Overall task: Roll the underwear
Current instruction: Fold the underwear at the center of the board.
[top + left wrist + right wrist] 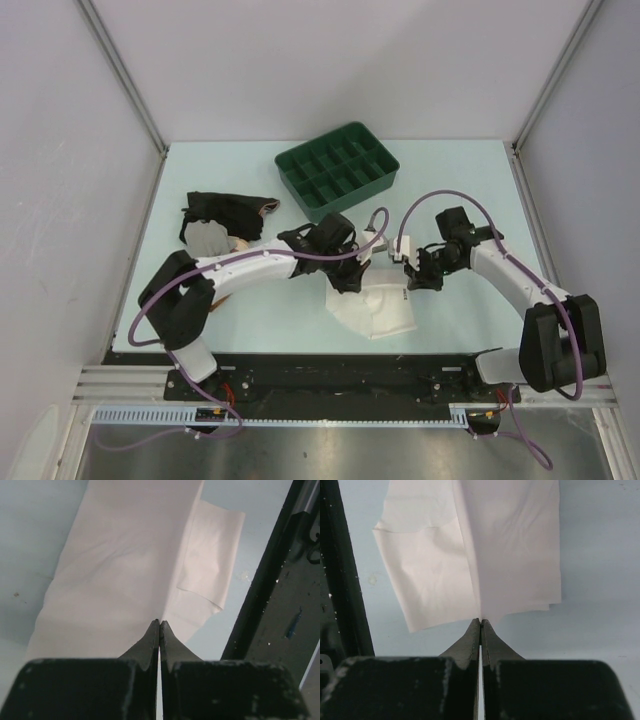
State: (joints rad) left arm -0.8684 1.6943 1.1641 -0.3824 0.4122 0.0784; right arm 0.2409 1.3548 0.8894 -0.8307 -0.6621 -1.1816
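Observation:
The underwear's held edge runs straight along the flap, so the robot's left gripper should go on pulling that edge toward the base bar until it covers the flap.
The underwear is a small white garment lying near the table's front edge, between the two arms. My left gripper is partway along its left side. In the left wrist view the jaws are shut on the fabric, which creases toward the tips. My right gripper is partway along its right side. In the right wrist view the jaws are shut on the fabric's edge, with a fold running up to the tips. A folded flap sticks out on one side.
A green compartment tray stands at the back centre. A black garment with a pale and orange-brown piece lies at the left. The black base rail runs along the front edge, close to the underwear.

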